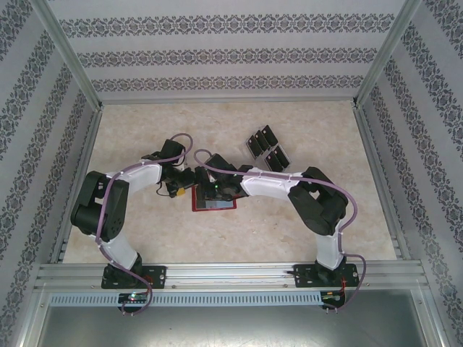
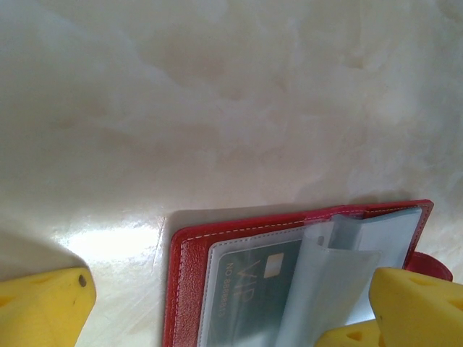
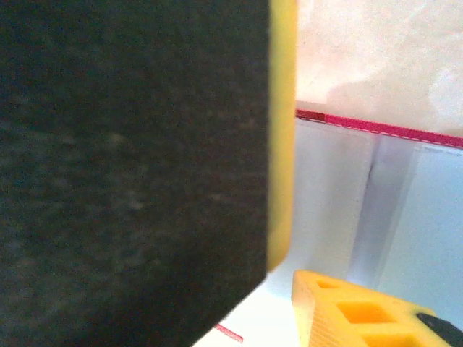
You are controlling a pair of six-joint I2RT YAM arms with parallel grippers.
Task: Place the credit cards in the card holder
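Observation:
I should move my right gripper back toward its base next and lay the leaf down flat beside the VIP card, because the clear pocket leaf (image 2: 312, 289) bulges over the VIP card.
The card holder (image 1: 214, 204), a red wallet, lies open on the table's middle with both grippers over it. In the left wrist view its red cover (image 2: 189, 289) frames clear pockets, one holding a dark VIP card (image 2: 249, 289). My left gripper (image 2: 231, 289) is open wide across the card holder; its right finger (image 2: 416, 307) hovers above the loose pocket leaves. My right gripper (image 3: 242, 278) has no credit card (image 3: 130, 166) in it and is held low over the pale pockets (image 3: 325, 195). Several credit cards (image 1: 266, 148) stand behind and to the right.
The spare cards sit tilted in rows on a clear rack (image 1: 269, 163) right of centre. Metal frame rails (image 1: 72, 72) and patterned walls bound the pale marbled table (image 1: 145, 123). The two arms crowd the space around the wallet.

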